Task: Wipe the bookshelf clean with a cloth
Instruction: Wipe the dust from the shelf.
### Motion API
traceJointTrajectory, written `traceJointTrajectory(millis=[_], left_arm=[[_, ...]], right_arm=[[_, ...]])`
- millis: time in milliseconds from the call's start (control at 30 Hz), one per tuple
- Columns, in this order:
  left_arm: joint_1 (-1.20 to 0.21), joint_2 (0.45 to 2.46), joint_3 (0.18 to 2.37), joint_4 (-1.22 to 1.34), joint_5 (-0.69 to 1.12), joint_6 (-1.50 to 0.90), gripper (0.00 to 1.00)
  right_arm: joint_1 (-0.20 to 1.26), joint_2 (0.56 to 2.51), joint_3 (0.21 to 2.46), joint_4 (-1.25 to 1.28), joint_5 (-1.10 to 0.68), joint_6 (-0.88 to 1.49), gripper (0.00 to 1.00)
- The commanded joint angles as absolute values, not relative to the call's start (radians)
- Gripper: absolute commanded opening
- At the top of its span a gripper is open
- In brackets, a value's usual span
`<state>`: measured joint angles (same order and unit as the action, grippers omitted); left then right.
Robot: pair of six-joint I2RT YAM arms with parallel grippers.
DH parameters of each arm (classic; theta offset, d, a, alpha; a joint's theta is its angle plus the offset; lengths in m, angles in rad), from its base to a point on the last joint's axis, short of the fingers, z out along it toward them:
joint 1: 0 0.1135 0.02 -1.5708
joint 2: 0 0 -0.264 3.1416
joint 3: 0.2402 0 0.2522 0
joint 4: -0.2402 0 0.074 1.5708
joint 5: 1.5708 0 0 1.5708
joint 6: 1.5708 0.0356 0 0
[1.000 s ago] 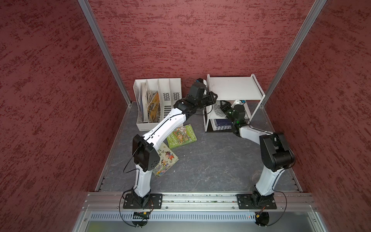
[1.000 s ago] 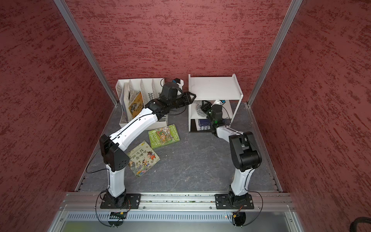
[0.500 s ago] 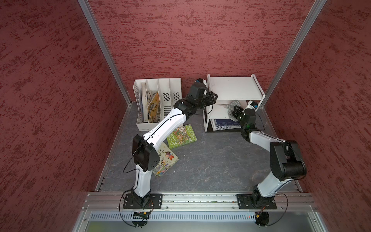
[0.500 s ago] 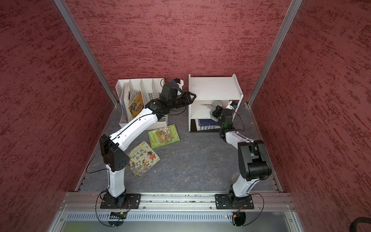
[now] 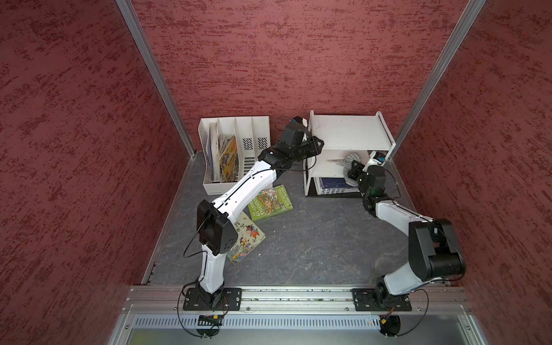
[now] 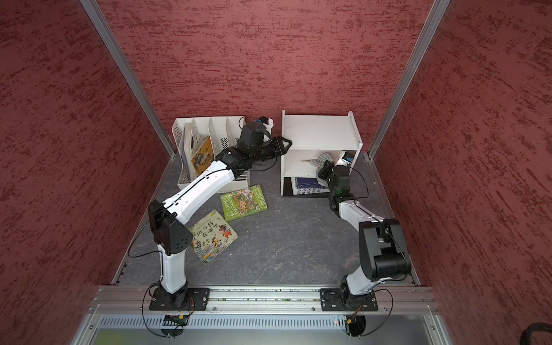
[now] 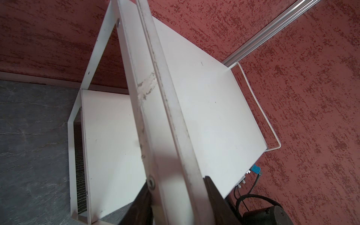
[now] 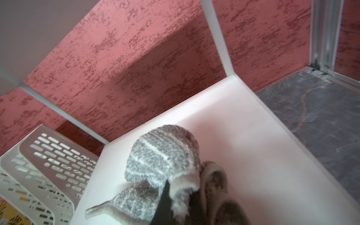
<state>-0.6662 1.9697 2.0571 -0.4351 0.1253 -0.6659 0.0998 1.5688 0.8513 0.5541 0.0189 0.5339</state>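
Observation:
My left gripper is near the middle shelf's end that's far from the cloth, so it should take the bookshelf's front post and pull that bookshelf corner forward.
The white bookshelf stands at the back right against the wall. My left gripper is shut on its left side frame bar, one black finger on each side. On the middle shelf board lies the bunched grey striped cloth, towards the right half of the board. My right gripper is shut on a fold of the cloth and holds it down on the board. The top board is bare.
A white file organizer with books stands left of the bookshelf. A green book and a picture book lie on the grey floor near the left arm. A blue book lies on the lowest tier. Red walls close three sides.
My right gripper has dragged the cloth to the right along the middle shelf, and its elbow has swung out to the right. The left arm has kept its hold and not moved.

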Motion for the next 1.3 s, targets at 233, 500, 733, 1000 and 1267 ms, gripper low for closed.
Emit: traceJointTrajectory(millis=[233, 500, 733, 1000, 1267], left_arm=[[-0.655, 1.915, 2.017, -0.413, 0.287, -0.558, 0.74], [-0.583, 1.735, 1.624, -0.013, 0.408, -0.489, 0.88], [-0.540, 1.721, 1.467, 0.183, 0.578, -0.418, 0.84], [-0.548, 1.830, 1.423, 0.443, 0.601, -0.330, 0.78], [-0.552, 1.921, 1.451, 0.593, 0.677, -0.398, 0.54]], right_arm=[[0.097, 1.496, 0.814, 0.617, -0.390, 0.540, 0.00], [0.098, 1.328, 0.719, 0.488, -0.435, 0.442, 0.00], [0.100, 1.076, 0.659, 0.244, -0.323, 0.353, 0.00], [0.099, 0.790, 0.660, 0.000, -0.316, 0.277, 0.00], [0.099, 0.634, 0.681, -0.154, -0.279, 0.241, 0.02]])
